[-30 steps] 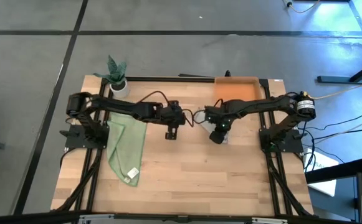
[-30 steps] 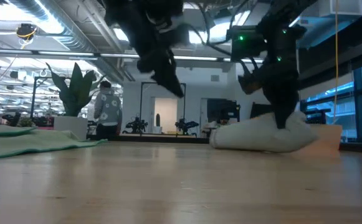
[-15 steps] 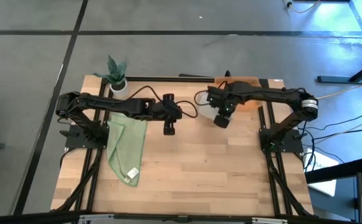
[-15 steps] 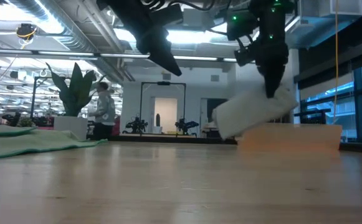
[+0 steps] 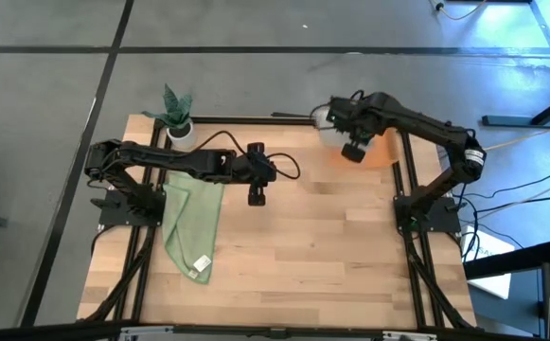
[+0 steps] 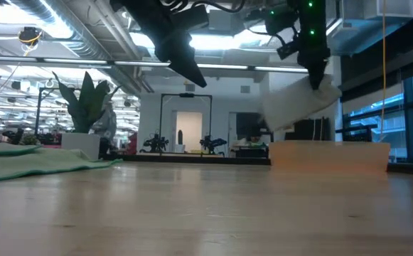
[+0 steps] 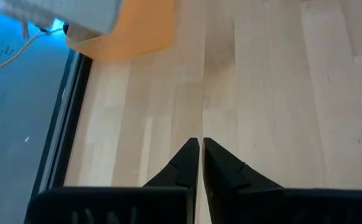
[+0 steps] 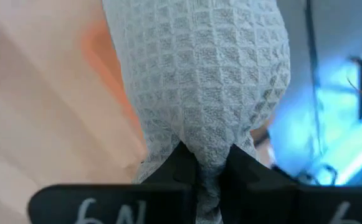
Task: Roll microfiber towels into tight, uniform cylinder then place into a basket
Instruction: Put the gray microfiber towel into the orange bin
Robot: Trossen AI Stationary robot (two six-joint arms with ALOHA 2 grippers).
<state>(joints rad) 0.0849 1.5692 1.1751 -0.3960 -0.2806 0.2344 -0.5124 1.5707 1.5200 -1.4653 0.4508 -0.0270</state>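
Observation:
The rolled light grey towel [image 5: 327,125] sticks out past the orange basket's far rim, so my right gripper should move it back over the basket's opening [image 5: 374,154] before it lowers the towel.
My right gripper [image 5: 339,128] is shut on the rolled light grey towel [image 6: 298,107] and holds it in the air over the orange basket [image 6: 330,156] at the table's far right. The basket also shows in the high view [image 5: 381,153]. The light green towel [image 5: 191,223] lies spread flat on the table at the left, its white tag [image 5: 200,264] at the near end. My left gripper [image 5: 256,196] hangs shut and empty above the table's middle; its closed fingers show in the left wrist view [image 7: 200,152]. My right gripper pinches the grey roll between its two fingers [image 8: 184,165], which bunch the cloth [image 8: 209,149] between them. The fingers come from above, pointing down, near the roll's higher end [image 6: 320,91]. The roll is lifted clear and tilted, its other end [image 6: 274,121] lower, above the basket.
A small white plant pot [image 5: 178,125] with a green plant stands at the table's far left corner. Bare wooden tabletop [image 5: 312,256] stretches across the middle and near side. In the low view, the room beyond the table shows.
My right gripper has lifted the grey roll off the table and carried it up and toward the far right, over the basket; the roll now hangs tilted in the air. My left gripper has risen a little and stayed shut.

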